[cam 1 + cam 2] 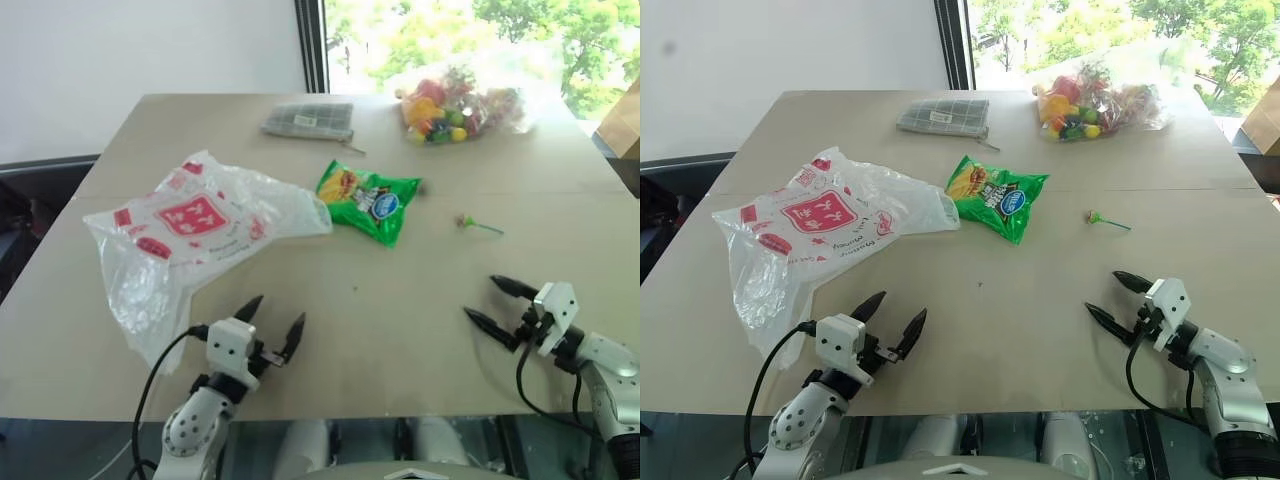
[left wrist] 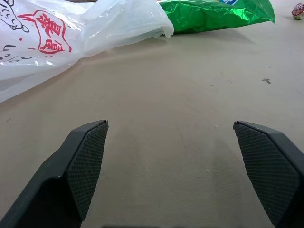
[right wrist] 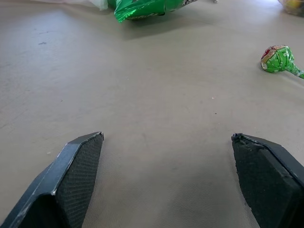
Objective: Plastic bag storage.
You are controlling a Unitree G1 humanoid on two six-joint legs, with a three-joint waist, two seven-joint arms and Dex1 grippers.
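The bag's upper layer (image 1: 205, 220) should rise into an opening when the robot lifts it, because the plastic bag's loose edge (image 1: 222, 265) stretches between the bag's tapering handle ends.
The plastic bag (image 1: 190, 235) lies flat and crumpled on the left half of the table, translucent white with a red square logo; its near edge also shows in the left wrist view (image 2: 71, 33). My left gripper (image 1: 272, 322) hovers open over the table's near edge, just right of the bag's lower corner, with nothing between its fingers (image 2: 85, 161). At the near right, my right gripper (image 1: 492, 300) stands open and empty, pointing inward across the table, far from the bag.
A shiny green snack packet (image 1: 368, 201) lies beside the bag's right tip. A green lollipop (image 1: 475, 224) lies right of centre. At the back are a grey checked pouch (image 1: 310, 120) and a clear bag of colourful items (image 1: 460, 105). The table (image 1: 400, 300) ends close to both grippers.
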